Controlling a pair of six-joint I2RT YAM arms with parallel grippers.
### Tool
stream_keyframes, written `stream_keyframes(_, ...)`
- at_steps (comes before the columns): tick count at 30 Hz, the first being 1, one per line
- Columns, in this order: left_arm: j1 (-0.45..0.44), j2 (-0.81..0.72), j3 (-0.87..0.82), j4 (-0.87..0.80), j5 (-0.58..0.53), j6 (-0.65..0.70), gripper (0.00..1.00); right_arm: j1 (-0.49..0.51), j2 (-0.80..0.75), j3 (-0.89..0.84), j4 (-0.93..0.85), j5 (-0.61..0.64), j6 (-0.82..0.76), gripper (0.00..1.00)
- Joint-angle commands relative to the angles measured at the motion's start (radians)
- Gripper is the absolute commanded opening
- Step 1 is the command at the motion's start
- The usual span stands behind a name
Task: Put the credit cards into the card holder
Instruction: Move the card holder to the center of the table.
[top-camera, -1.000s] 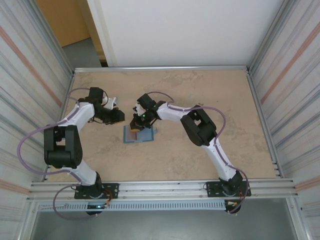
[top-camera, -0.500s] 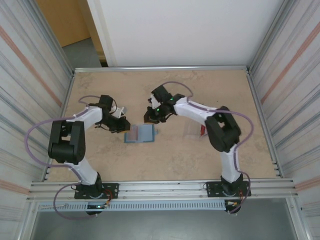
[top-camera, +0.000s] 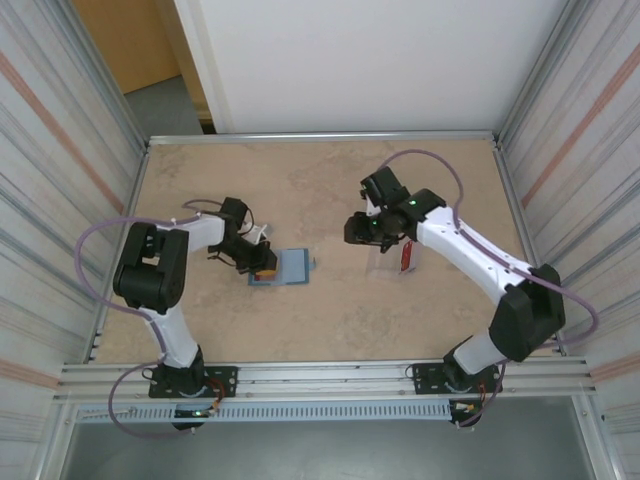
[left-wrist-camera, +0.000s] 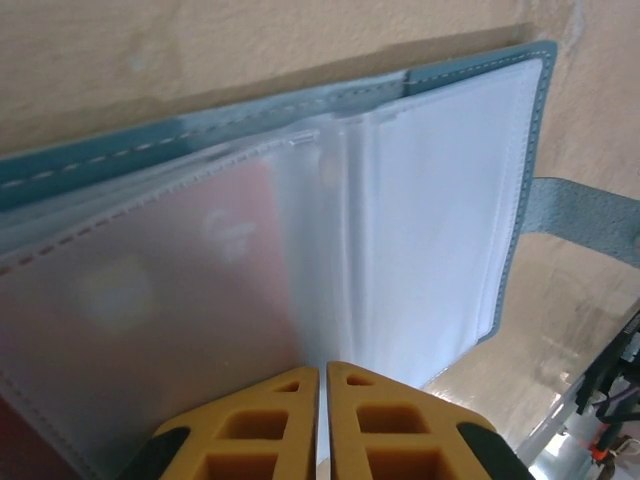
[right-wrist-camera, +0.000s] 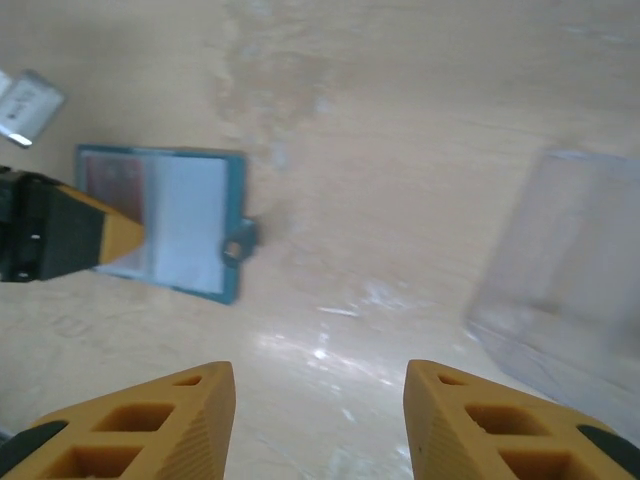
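The clear case of credit cards (top-camera: 402, 261) lies unheld, so my left gripper should leave the card holder and steady the case before my right gripper takes a card.
The teal-blue card holder (top-camera: 290, 268) lies open on the table, clear sleeves up. A red credit card (left-wrist-camera: 190, 290) shows through the left sleeve. My left gripper (top-camera: 263, 263) is shut, its yellow tips (left-wrist-camera: 322, 375) resting at the sleeves' fold. In the right wrist view the card holder (right-wrist-camera: 185, 225) lies far left with the left fingers (right-wrist-camera: 100, 235) on it. My right gripper (top-camera: 358, 231) hangs open and empty (right-wrist-camera: 320, 400) above bare table, between the holder and a clear case. Another red card (top-camera: 407, 258) sits in that case.
The clear plastic case (top-camera: 392, 260) lies right of the holder and shows blurred at right (right-wrist-camera: 570, 290) in the right wrist view. The holder's snap strap (left-wrist-camera: 585, 205) sticks out on its right. Metal rails and walls enclose the tan table (top-camera: 330, 320).
The right gripper left the card holder and swung right toward the clear case, open. The left gripper moved right onto the holder's left half. A red card now lies in the holder.
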Motion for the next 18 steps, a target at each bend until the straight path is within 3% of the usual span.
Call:
stream_keyframes(1, -0.02, 0.051, 0.012, -0.01, -0.002, -0.023, 0.11, -0.043, -0.102, -0.041, -0.119, 0.1, -0.017, 0.5)
stream_keyframes(9, -0.036, 0.054, 0.045, -0.018, 0.083, -0.048, 0.11, -0.152, -0.25, -0.12, -0.246, 0.228, -0.024, 0.59)
stream_keyframes(15, -0.046, -0.096, 0.075, -0.066, 0.02, 0.021, 0.13, -0.178, -0.221, -0.131, -0.274, 0.277, -0.024, 0.6)
stream_keyframes(18, -0.039, -0.173, 0.062, -0.065, -0.037, 0.063, 0.22, -0.18, -0.182, -0.131, -0.259, 0.296, -0.022, 0.6)
